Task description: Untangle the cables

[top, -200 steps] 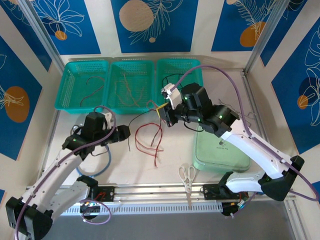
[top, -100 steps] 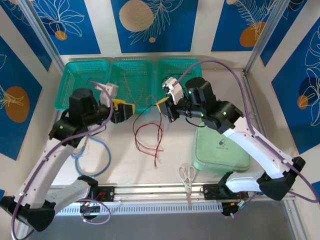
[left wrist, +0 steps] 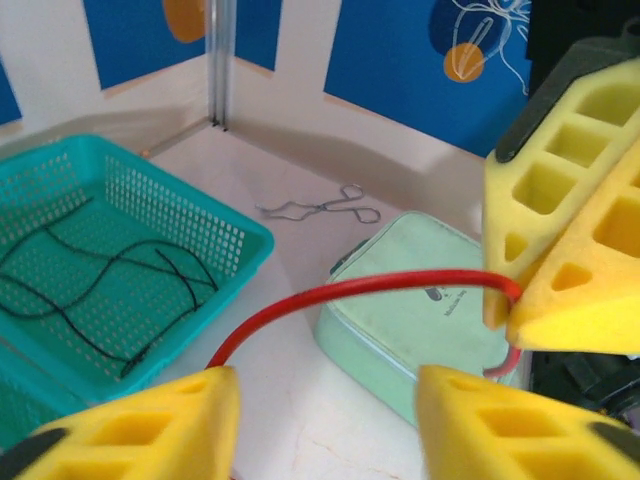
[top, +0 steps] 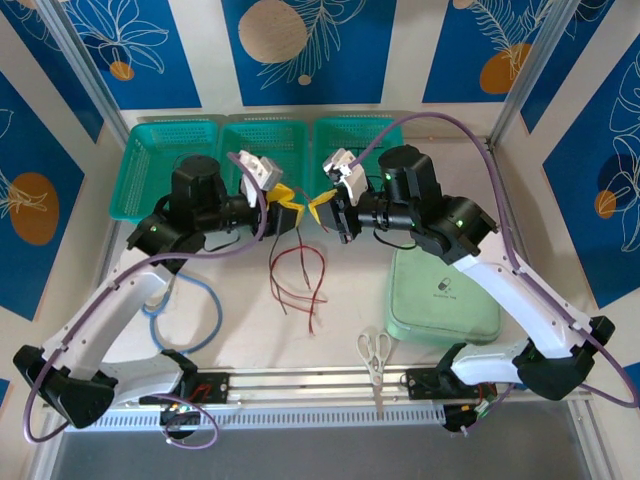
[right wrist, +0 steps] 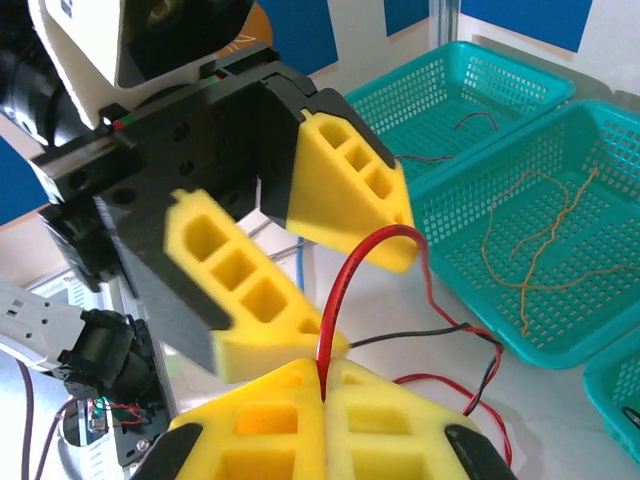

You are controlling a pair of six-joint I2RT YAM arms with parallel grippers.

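I should take the red cable's bend [right wrist: 388,232] with my left gripper and free my right gripper for the black cable, because the black cable winds [right wrist: 486,336] around the hanging red cable.
A red cable [top: 300,275] tangled with a thin black cable [right wrist: 440,334] hangs in a loop above the table's middle. My right gripper [top: 322,208] is shut on the red cable's upper end [right wrist: 335,300], pinched between its yellow pads [right wrist: 400,420]. My left gripper [top: 292,207] faces it closely, open. In the right wrist view its fingers [right wrist: 345,190] stand on either side of the red arc. From the left wrist, the red cable [left wrist: 350,290] curves ahead of my open left gripper [left wrist: 328,400] to the right gripper [left wrist: 515,310].
Three teal baskets stand at the back: left [top: 150,140] with a red wire, middle [top: 232,135] with tan wires, right [top: 385,135] with black wires. A pale green case [top: 440,295], scissors [top: 375,350], a blue-tubed stethoscope [top: 205,320] and metal forceps [left wrist: 320,208] lie around.
My left arm has risen off the table and swung right up to the right gripper, its jaws narrowing. The right gripper has kept its hold on the red cable, lifted slightly.
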